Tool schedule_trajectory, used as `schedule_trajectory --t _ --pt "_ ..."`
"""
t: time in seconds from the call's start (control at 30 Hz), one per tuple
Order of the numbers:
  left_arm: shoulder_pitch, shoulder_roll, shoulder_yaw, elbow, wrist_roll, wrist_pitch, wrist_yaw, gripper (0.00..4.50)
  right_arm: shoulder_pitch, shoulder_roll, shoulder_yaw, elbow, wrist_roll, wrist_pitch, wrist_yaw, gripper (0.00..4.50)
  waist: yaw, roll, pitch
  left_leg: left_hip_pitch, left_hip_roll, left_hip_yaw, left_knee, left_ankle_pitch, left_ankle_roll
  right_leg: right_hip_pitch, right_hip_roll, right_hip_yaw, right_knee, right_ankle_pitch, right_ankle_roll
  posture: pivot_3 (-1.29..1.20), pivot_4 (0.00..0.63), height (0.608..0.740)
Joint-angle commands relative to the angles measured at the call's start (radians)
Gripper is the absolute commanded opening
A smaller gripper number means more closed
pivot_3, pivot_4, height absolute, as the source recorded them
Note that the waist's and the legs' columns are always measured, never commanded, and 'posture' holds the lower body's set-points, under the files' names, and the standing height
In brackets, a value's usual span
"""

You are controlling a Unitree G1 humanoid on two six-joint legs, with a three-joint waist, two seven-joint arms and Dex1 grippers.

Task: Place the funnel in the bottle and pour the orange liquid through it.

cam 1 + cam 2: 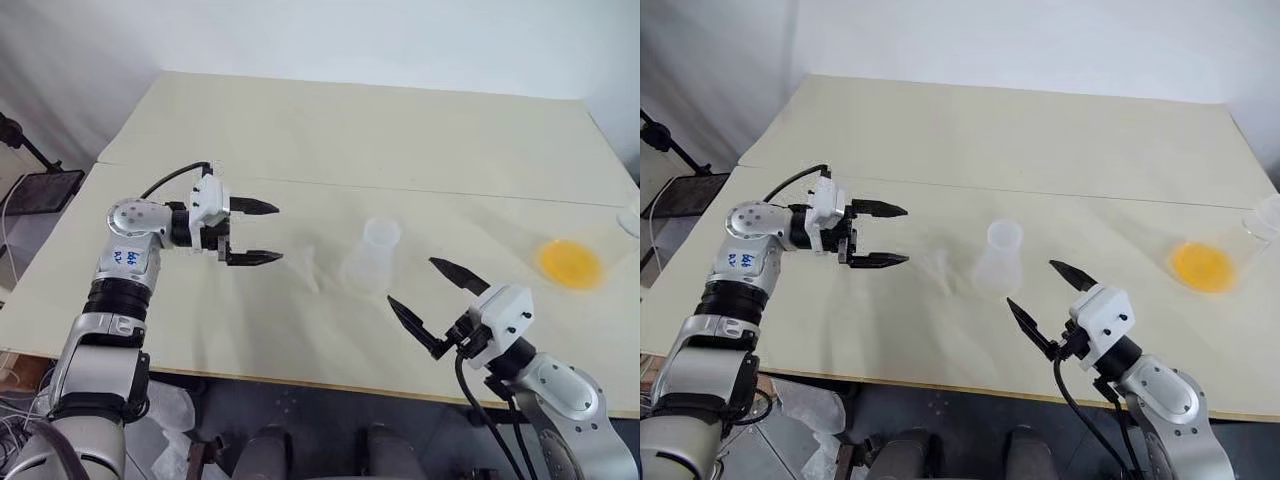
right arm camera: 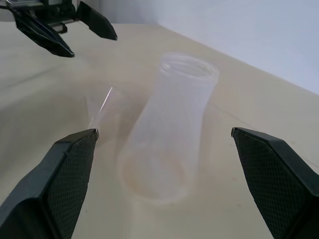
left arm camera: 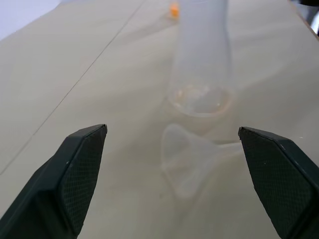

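The funnel's spout (image 3: 228, 149) is lying flat next to the bottle, so the robot's left gripper should pinch the wide rim (image 3: 172, 167), raise the funnel and turn the spout down over the bottle.
The clear bottle (image 1: 370, 255) stands upright in the middle of the table. The small see-through funnel (image 3: 187, 154) lies on its side on the table just left of the bottle, also faint as the funnel (image 1: 305, 265). My left gripper (image 1: 250, 232) hovers open to the left of the funnel, pointing at it, with nothing between its fingers. My right gripper (image 1: 438, 290) is open just right of the bottle and nearer the front edge, aimed at it and apart from it. The orange liquid (image 1: 570, 262) is a shallow pool in a barely visible clear container at the right.
The beige table (image 1: 330, 130) has a seam running across it behind the bottle. The rim of the orange liquid's clear container (image 1: 630, 220) shows at the far right edge. A black stand (image 1: 40, 185) sits off the table's left side. The front edge (image 1: 300, 382) is close below both arms.
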Motion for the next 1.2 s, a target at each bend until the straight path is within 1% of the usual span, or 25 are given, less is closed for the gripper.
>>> schedule_trajectory --t 0.03,0.1,0.23,0.47,0.57,0.7,0.8,0.9,1.0,1.1,1.2 --pt "-0.033 -0.04 -0.026 0.044 0.026 0.042 -0.052 4.49 -0.011 -0.003 -0.005 -0.008 0.017 -0.013 0.009 4.5 -0.002 0.0 0.0 0.0 0.0 0.0 0.0 0.0 0.0 0.0 0.0 0.0 0.0 0.0 0.0 0.0 0.15 0.74" --pt "-0.037 -0.053 -0.061 0.057 0.055 0.051 -0.114 4.49 -0.01 -0.01 -0.01 -0.014 0.021 -0.007 0.014 4.5 -0.002 0.0 0.0 0.0 0.0 0.001 0.0 0.0 0.0 0.0 0.0 0.0 0.0 0.0 0.0 0.0 0.15 0.74" --pt "-0.036 -0.038 -0.08 0.055 0.093 0.016 -0.17 4.49 0.015 -0.032 -0.043 -0.04 0.037 0.008 0.023 4.5 -0.008 0.0 0.0 0.0 0.001 0.001 0.0 0.0 0.0 -0.001 0.001 0.0 0.0 0.0 0.0 0.0 0.15 0.74" --pt "-0.04 -0.046 -0.08 0.099 0.124 0.003 -0.17 4.49 0.12 -0.099 -0.152 -0.102 0.106 0.03 0.071 4.5 -0.002 0.0 0.0 0.0 0.001 0.001 0.0 0.0 0.0 -0.001 0.001 0.0 0.0 0.0 0.0 0.0 0.15 0.74" --pt "-0.036 -0.05 -0.083 0.1 0.129 0.005 -0.177 3.95 0.169 -0.15 -0.205 -0.142 0.16 0.051 0.119 4.5 -0.001 0.0 0.0 0.0 0.001 0.001 0.0 0.0 0.0 0.0 0.0 0.0 0.0 0.0 0.0 0.0 0.15 0.74" --pt "-0.031 -0.059 -0.092 0.111 0.144 -0.005 -0.18 2.7 0.232 -0.214 -0.248 -0.17 0.199 0.058 0.196 4.5 -0.001 0.0 0.0 0.0 0.001 0.001 0.0 0.0 0.0 0.0 0.0 0.0 0.0 0.0 0.0 0.0 0.15 0.74" --pt "-0.033 -0.07 -0.084 0.125 0.146 -0.005 -0.167 1.76 0.262 -0.244 -0.272 -0.159 0.196 0.05 0.239 4.5 -0.002 0.0 0.0 0.0 0.001 0.001 0.0 0.0 0.0 0.0 0.001 0.0 0.0 0.0 0.0 0.0 0.15 0.74" --pt "-0.029 -0.074 -0.079 0.133 0.15 -0.013 -0.159 0.83 0.274 -0.255 -0.294 -0.144 0.195 0.039 0.263 4.5 -0.002 -0.001 0.0 0.0 0.001 0.001 0.0 0.0 0.0 0.0 0.0 0.0 0.0 0.0 0.0 0.0 0.15 0.74" --pt "-0.022 -0.071 -0.063 0.123 0.139 -0.012 -0.151 0.02 0.284 -0.256 -0.332 -0.139 0.202 0.04 0.282 4.5 -0.001 -0.001 0.0 0.0 0.001 0.001 0.0 0.0 0.0 0.0 0.0 0.0 0.0 0.0 0.0 0.0 0.15 0.74" --pt "-0.029 -0.06 -0.04 0.102 0.121 0.007 -0.152 0.02 0.303 -0.247 -0.371 -0.136 0.202 0.041 0.288 4.5 0.0 -0.001 0.0 0.0 0.001 0.001 0.0 0.0 0.0 0.0 0.0 0.0 0.0 0.0 0.0 0.0 0.15 0.74" --pt "-0.035 -0.043 -0.02 0.046 0.093 0.044 -0.187 0.02 0.31 -0.224 -0.401 -0.135 0.203 0.041 0.27 4.5 -0.002 -0.001 0.0 0.0 0.001 0.001 0.0 0.0 0.0 0.0 0.0 0.0 0.0 0.0 0.0 0.0 0.15 0.74"
